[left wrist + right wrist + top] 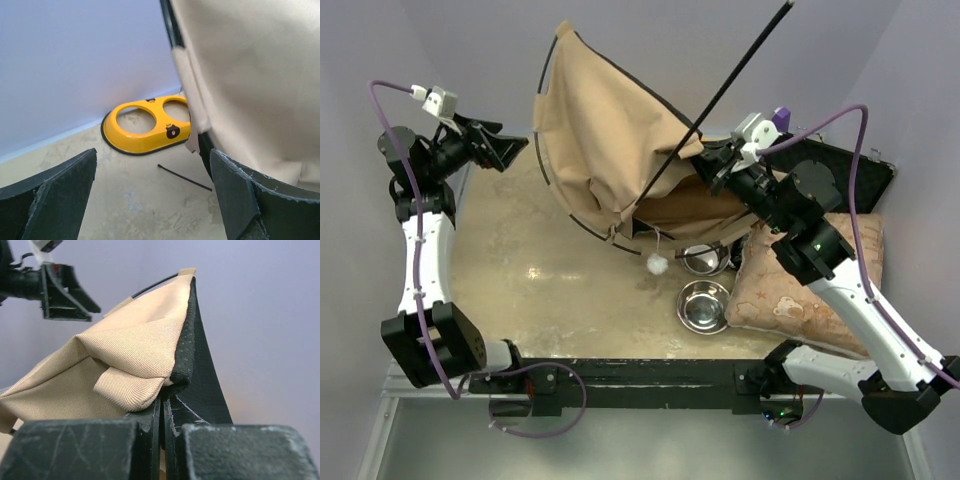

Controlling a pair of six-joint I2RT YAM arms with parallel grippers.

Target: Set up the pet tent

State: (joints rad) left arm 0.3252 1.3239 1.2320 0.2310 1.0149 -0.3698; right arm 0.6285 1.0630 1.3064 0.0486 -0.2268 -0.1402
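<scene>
The tent is leaning with only my right gripper on its black-lined edge, so next my left gripper moves in to the tan side next to the curved pole.
The pet tent is tan fabric with black lining, half raised at the back middle of the table, tilted, with a curved black pole along its left edge and a straight black pole sticking up to the right. My right gripper is shut on the tent's black-lined edge. My left gripper is open and empty, just left of the tent. In the left wrist view the tent fabric fills the right side, close to my right finger.
A yellow double-bowl feeder lies by the back wall. Two steel bowls sit in front of the tent. A star-patterned cushion lies at right under my right arm. A white pompom hangs from the tent. A thin black pole end lies on the table.
</scene>
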